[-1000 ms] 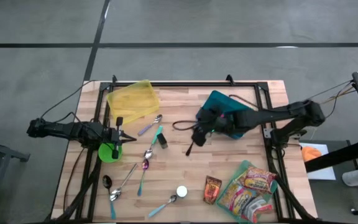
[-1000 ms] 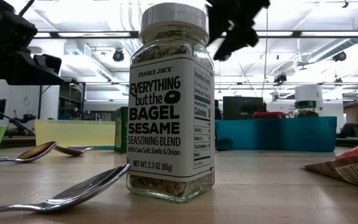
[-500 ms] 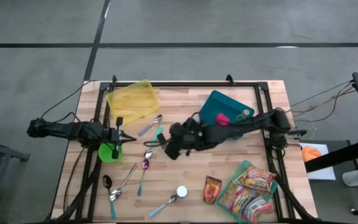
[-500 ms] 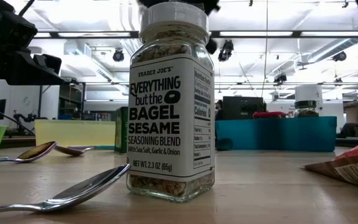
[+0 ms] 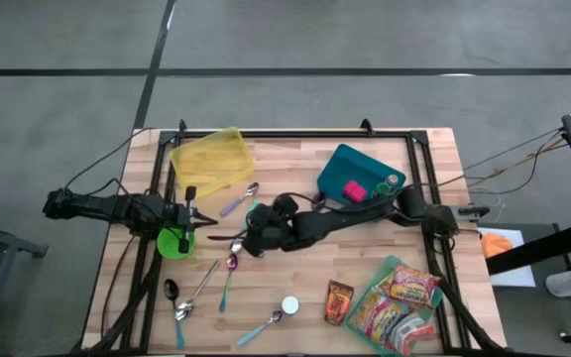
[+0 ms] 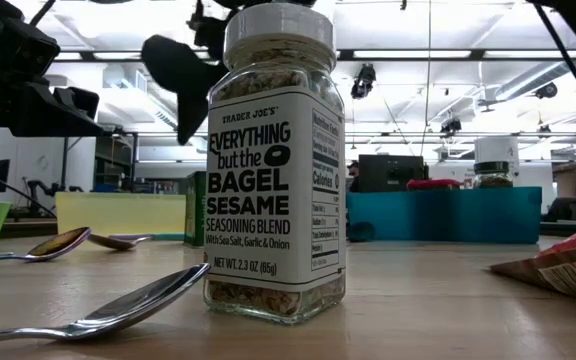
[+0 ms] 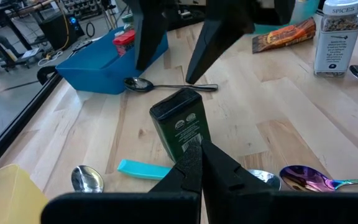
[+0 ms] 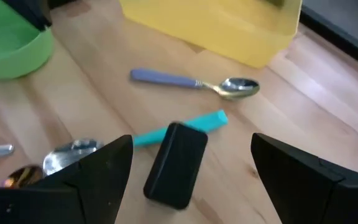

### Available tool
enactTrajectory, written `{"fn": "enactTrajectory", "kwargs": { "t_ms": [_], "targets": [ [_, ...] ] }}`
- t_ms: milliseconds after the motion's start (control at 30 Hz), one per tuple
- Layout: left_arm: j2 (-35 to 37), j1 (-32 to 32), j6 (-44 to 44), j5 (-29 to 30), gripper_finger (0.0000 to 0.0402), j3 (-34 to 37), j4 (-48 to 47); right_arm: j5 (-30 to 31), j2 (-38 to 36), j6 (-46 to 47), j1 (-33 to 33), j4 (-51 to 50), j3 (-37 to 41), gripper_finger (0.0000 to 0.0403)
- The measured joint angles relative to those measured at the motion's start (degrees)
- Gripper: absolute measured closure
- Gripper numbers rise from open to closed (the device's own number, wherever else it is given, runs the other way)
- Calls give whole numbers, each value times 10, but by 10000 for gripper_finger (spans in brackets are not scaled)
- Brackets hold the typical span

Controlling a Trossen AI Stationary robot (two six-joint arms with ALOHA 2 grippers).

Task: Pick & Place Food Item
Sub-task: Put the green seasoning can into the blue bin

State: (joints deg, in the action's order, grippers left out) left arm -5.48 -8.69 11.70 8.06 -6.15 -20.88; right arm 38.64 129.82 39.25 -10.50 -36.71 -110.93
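I should lower my right gripper's open fingers around the tin next until they close on its sides, since the black lid's narrow way lines up with them.
A small dark green tin with a black lid stands upright on the wood, next to a teal-handled spoon. My right gripper hovers open just above it, slanting down from the table's right, one finger on each side of the tin and clear of it. The high view shows this gripper at the table's middle left. My left gripper waits shut at the left edge, above the green bowl.
A bagel-seasoning jar stands near the front edge, its white cap showing from above. Several spoons lie at the front left. A yellow tray, a teal bin, snack bags and a brown packet also share the table.
My right gripper has swept from beside the teal bin toward the table's left edge and down, ending over the dark tin. Its fingers have stayed open. The tin has not moved.
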Motion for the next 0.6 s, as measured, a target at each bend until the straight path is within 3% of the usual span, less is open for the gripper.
{"fn": "enactTrajectory", "kwargs": {
  "t_ms": [233, 600],
  "targets": [
    [0, 0, 0, 0, 401, 0, 0, 6, 32, 1, 1, -8, -27, 78],
    [0, 0, 0, 0, 401, 0, 0, -19, 31, 11, 4, -6, -5, 78]
  ]
}}
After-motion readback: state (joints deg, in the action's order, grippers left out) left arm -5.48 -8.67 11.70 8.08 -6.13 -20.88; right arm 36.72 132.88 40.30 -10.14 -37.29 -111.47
